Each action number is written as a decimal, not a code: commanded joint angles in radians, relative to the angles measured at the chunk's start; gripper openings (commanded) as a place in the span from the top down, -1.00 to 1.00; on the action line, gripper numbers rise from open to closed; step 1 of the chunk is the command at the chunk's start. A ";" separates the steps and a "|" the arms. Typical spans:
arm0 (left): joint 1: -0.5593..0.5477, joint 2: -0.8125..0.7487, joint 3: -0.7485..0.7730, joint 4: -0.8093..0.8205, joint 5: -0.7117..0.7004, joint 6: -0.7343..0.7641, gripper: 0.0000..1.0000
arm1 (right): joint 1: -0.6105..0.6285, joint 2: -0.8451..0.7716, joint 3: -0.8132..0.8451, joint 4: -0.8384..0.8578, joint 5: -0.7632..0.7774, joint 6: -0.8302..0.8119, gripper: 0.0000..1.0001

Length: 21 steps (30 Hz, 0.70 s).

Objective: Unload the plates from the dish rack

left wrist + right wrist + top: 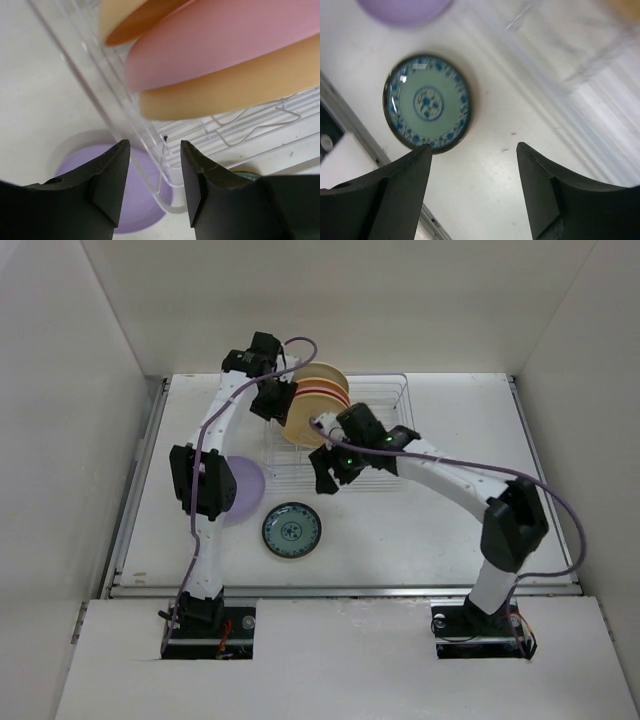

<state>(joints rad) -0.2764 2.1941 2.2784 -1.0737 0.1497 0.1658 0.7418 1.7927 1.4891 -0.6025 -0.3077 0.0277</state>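
The robot's right gripper hovers in front of the front tan plate [304, 426], so it should move aside to the right, and the left gripper should grasp the rim [286, 430] next to it.
The wire dish rack [385, 435] stands at the back middle of the table. Tan [302, 425] and pink [333, 395] plates stand upright at its left end. A lavender plate [245, 490] and a teal-green patterned plate [291, 530] lie flat on the table in front. My left gripper [272, 402] is open and empty at the rack's left end; its wrist view shows the rack's corner wire [150, 150] between the jaws [155, 145], below the pink plate [225, 45] and tan plate [240, 90]. My right gripper [328, 472] is open and empty above the table [474, 146], beside the teal plate [427, 102].
White walls enclose the table on three sides. A metal rail [340, 588] runs along the near edge. The left arm's elbow [200, 480] covers part of the lavender plate. The rack's right half holds no plates.
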 commanded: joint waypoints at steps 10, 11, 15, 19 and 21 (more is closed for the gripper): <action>-0.083 -0.022 0.003 0.201 -0.220 0.072 0.24 | -0.314 -0.253 -0.019 0.184 0.275 0.184 -0.52; -0.083 -0.022 0.003 0.201 -0.229 0.072 0.24 | -0.326 -0.263 -0.020 0.184 0.275 0.184 -0.52; -0.092 0.001 0.003 0.210 -0.213 0.090 0.36 | -0.377 -0.273 -0.069 0.221 0.275 0.184 -0.52; -0.092 0.001 0.003 0.219 -0.239 0.090 0.36 | -0.419 -0.262 -0.088 0.230 0.288 0.184 -0.52; -0.092 0.001 0.003 0.219 -0.210 0.090 0.36 | -0.443 -0.242 -0.098 0.248 0.320 0.184 -0.52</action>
<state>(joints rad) -0.3679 2.1960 2.2761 -0.9085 -0.0528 0.2451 0.3237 1.5440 1.3968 -0.4328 -0.0360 0.2024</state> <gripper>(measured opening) 0.323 0.756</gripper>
